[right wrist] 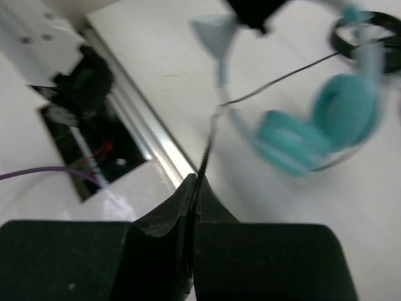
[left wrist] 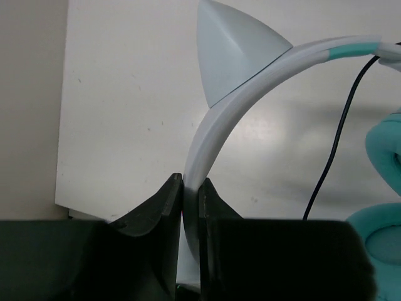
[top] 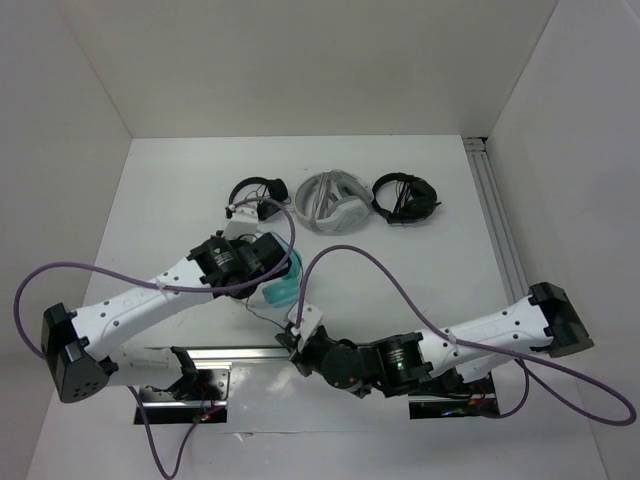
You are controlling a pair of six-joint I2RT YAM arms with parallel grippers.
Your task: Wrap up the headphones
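Observation:
I should carry the black cable back across to the headband's far side (right wrist: 369, 58) with my right gripper, because the cable reaches past the white headband's near side (right wrist: 223, 110).
The teal headphones (top: 284, 284) sit mid-table, half hidden under my left arm. In the left wrist view my left gripper (left wrist: 190, 188) is shut on their white headband (left wrist: 220, 119), just below an ear-like point (left wrist: 235, 50); a teal ear cup (left wrist: 385, 157) and the thin black cable (left wrist: 332, 150) lie to the right. In the right wrist view my right gripper (right wrist: 195, 182) is shut on the black cable (right wrist: 210, 141), which runs up to the blurred white headband and across it. In the top view the right gripper (top: 296, 340) is just below the headphones.
Black headphones (top: 258, 197), white-grey headphones (top: 332, 201) and another black pair (top: 405, 197) lie in a row at the back. A metal rail (top: 497, 220) runs along the right side. Another rail and mounting plates (top: 250, 352) lie at the near edge.

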